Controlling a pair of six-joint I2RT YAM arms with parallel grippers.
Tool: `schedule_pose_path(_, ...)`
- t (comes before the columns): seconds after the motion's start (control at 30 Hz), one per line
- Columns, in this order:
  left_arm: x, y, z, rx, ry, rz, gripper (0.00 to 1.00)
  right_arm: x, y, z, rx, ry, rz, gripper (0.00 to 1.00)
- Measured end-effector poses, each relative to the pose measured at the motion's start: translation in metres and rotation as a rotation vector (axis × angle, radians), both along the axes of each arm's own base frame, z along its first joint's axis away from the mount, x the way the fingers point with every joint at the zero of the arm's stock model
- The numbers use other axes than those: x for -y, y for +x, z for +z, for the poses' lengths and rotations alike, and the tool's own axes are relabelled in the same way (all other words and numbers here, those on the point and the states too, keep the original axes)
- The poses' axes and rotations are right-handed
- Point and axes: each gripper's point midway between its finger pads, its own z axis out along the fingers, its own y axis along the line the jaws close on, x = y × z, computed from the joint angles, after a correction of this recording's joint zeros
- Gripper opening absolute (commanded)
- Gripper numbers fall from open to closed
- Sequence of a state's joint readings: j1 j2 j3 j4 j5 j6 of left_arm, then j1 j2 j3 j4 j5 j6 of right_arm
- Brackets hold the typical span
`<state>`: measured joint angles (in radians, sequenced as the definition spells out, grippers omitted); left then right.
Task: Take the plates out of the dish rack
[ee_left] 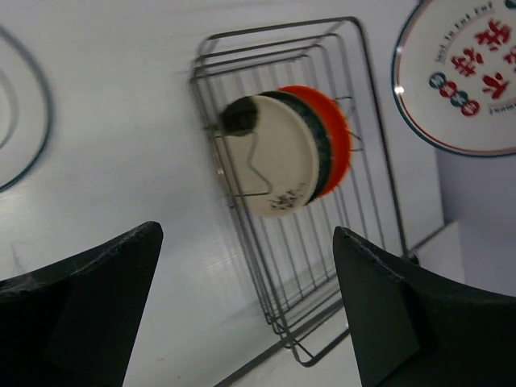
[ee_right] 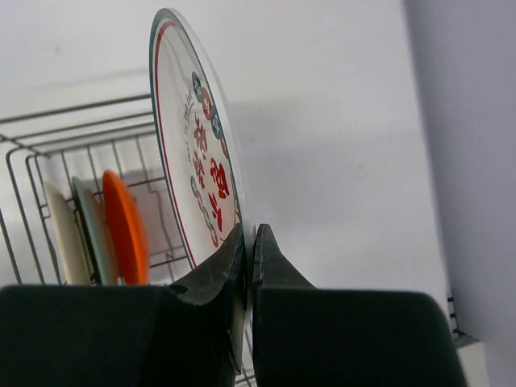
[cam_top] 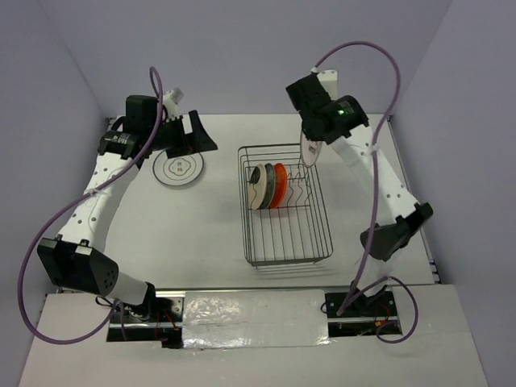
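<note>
The red-motif plate is in my right gripper, across the rack from the flat plate. My left gripper should take it over and stack it there.
The grey wire dish rack stands mid-table and holds three upright plates: cream with a dark blotch, teal and orange. My right gripper is shut on the rim of a white plate with red motifs, held upright above the rack's far right corner; that plate also shows in the left wrist view. My left gripper is open and empty, above the table left of the rack. A white plate with a grey motif lies flat beside it.
The rack's near half shows bare wire floor. Purple cables loop from both arms. Grey walls close in the table on the left, back and right. The table's right edge runs past the right arm.
</note>
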<state>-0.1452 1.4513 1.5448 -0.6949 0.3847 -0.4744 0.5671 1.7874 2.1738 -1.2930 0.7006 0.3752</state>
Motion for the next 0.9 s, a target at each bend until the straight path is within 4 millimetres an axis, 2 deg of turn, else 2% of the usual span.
schedule_pose_path(0.1,0.031,-0.003,0.021,0.073,-0.101,-0.129,1.0,0.018,-0.017,0.031,0.069,0.011,-0.026,0.0)
schedule_pose_path(0.17,0.045,-0.004,0.036,0.114,-0.174,-0.19,1.0,0.021,-0.03,0.047,0.099,0.062,0.014,0.0)
schedule_pose_path(0.27,0.062,-0.007,0.058,0.175,-0.275,-0.278,0.99,-0.001,-0.051,0.054,0.118,0.274,0.196,0.0)
schedule_pose_path(0.37,0.075,-0.01,0.079,0.237,-0.343,-0.35,0.97,-0.038,-0.073,0.061,0.128,0.516,0.41,0.0)
schedule_pose_path(0.5,0.081,-0.016,0.088,0.261,-0.367,-0.399,0.92,-0.086,-0.079,0.078,0.141,0.722,0.631,0.0)
schedule_pose_path(0.6,0.082,-0.018,0.087,0.256,-0.371,-0.41,0.72,-0.116,-0.077,0.083,0.117,0.835,0.744,0.0)
schedule_pose_path(0.63,0.083,-0.019,0.087,0.254,-0.374,-0.415,0.5,-0.124,-0.075,0.083,0.109,0.867,0.771,0.0)
schedule_pose_path(0.67,0.084,-0.02,0.087,0.246,-0.383,-0.419,0.34,-0.129,-0.073,0.082,0.101,0.888,0.783,0.0)
schedule_pose_path(0.7,0.085,-0.023,0.089,0.245,-0.395,-0.432,0.2,-0.134,-0.07,0.078,0.095,0.902,0.788,0.04)
schedule_pose_path(0.73,0.085,-0.025,0.09,0.248,-0.397,-0.438,0.0,-0.135,-0.066,0.071,0.083,0.907,0.781,0.17)
schedule_pose_path(0.77,0.083,-0.03,0.093,0.235,-0.412,-0.451,0.0,-0.134,-0.063,0.066,0.067,0.929,0.769,0.73)
schedule_pose_path(0.8,0.082,-0.032,0.096,0.246,-0.41,-0.455,0.0,-0.133,-0.058,0.061,0.057,0.946,0.746,0.99)
schedule_pose_path(0.9,0.066,-0.014,0.086,0.222,-0.325,-0.301,0.0,-0.125,-0.043,0.048,0.064,0.901,0.635,1.0)
